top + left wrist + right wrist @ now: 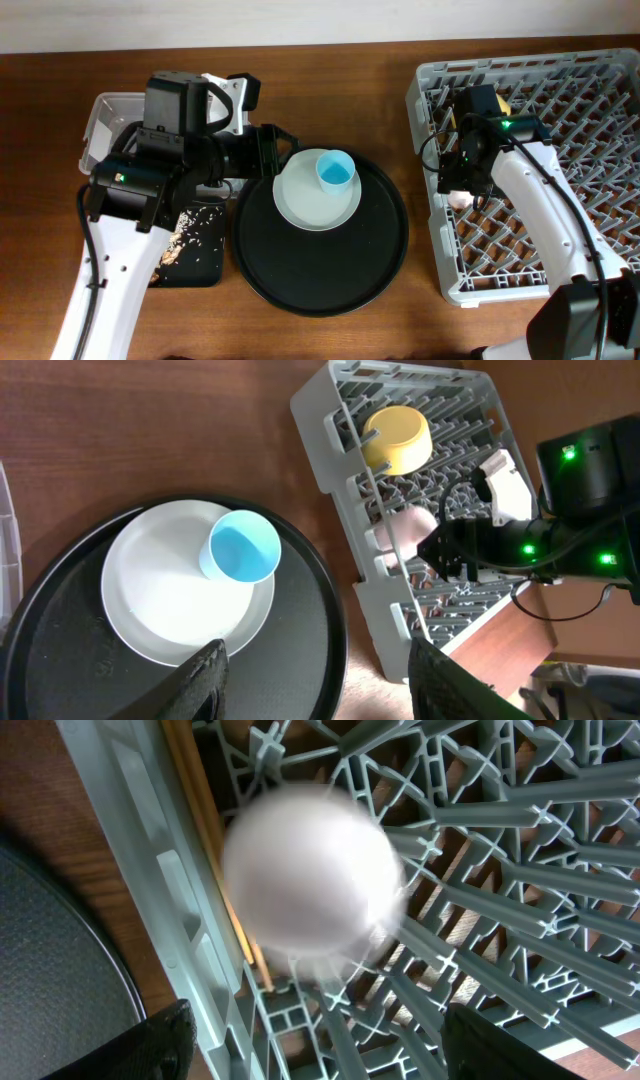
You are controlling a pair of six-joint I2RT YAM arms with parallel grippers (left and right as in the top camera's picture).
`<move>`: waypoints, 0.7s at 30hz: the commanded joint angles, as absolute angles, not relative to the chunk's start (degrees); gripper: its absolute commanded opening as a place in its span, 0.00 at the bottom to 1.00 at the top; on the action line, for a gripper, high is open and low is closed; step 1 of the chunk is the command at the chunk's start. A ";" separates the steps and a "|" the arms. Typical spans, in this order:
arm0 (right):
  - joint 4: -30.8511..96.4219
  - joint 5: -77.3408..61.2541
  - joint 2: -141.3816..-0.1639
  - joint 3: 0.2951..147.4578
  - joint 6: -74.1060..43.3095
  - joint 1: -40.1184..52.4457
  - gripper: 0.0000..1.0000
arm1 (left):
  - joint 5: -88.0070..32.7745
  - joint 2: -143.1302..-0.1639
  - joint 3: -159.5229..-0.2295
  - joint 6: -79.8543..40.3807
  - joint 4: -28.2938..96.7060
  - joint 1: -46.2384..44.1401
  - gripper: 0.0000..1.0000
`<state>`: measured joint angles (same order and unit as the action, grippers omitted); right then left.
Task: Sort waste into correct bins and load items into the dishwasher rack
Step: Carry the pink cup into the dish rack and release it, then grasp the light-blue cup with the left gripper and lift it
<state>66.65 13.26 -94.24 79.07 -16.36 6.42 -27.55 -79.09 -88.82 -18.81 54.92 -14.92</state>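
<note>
I should use my left gripper to take the blue cup [337,176] by its rim [320,168] and hand the cup to my right gripper, because the cup lies by my left gripper, away from the rack.
The grey dishwasher rack [446,255] stands at the right. My right gripper [460,188] hangs over its left side, open, above the pink cup [461,199]. In the right wrist view the pink cup [310,880] is a blurred shape in the rack [130,870], beyond my spread fingertips [150,1040]; wooden chopsticks [195,780] lie along the rack wall. The yellow bowl [398,438] sits upside down in the rack. The blue cup [335,171] stands upright on the pale plate [300,205]. My left gripper [270,152] is open beside the plate's left edge, empty.
The plate rests on a large round black tray [320,265]. Left of it, a black rectangular tray [200,265] holds tan food scraps [180,240]. A clear tub [105,115] stands at the far left, partly under my left arm.
</note>
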 commanded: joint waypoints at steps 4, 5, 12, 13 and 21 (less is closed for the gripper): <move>66.50 13.63 -94.35 79.72 -16.82 6.28 0.80 | -26.63 -79.15 -88.88 -18.15 55.02 -14.90 0.57; 66.28 13.10 -94.35 79.72 -16.82 6.28 0.80 | -25.71 -79.20 -88.75 -18.15 55.02 -15.03 0.57; 65.93 9.43 -92.09 80.03 -16.38 6.33 0.81 | -14.44 -83.11 -86.21 -21.91 54.50 -20.88 0.57; 66.04 9.02 -90.37 80.51 -16.36 6.35 0.81 | -12.88 -84.66 -86.21 -22.83 54.50 -21.96 0.57; 68.47 1.72 -70.57 82.56 -13.30 6.33 0.88 | -10.04 -97.71 -86.21 -24.23 50.78 -24.36 0.57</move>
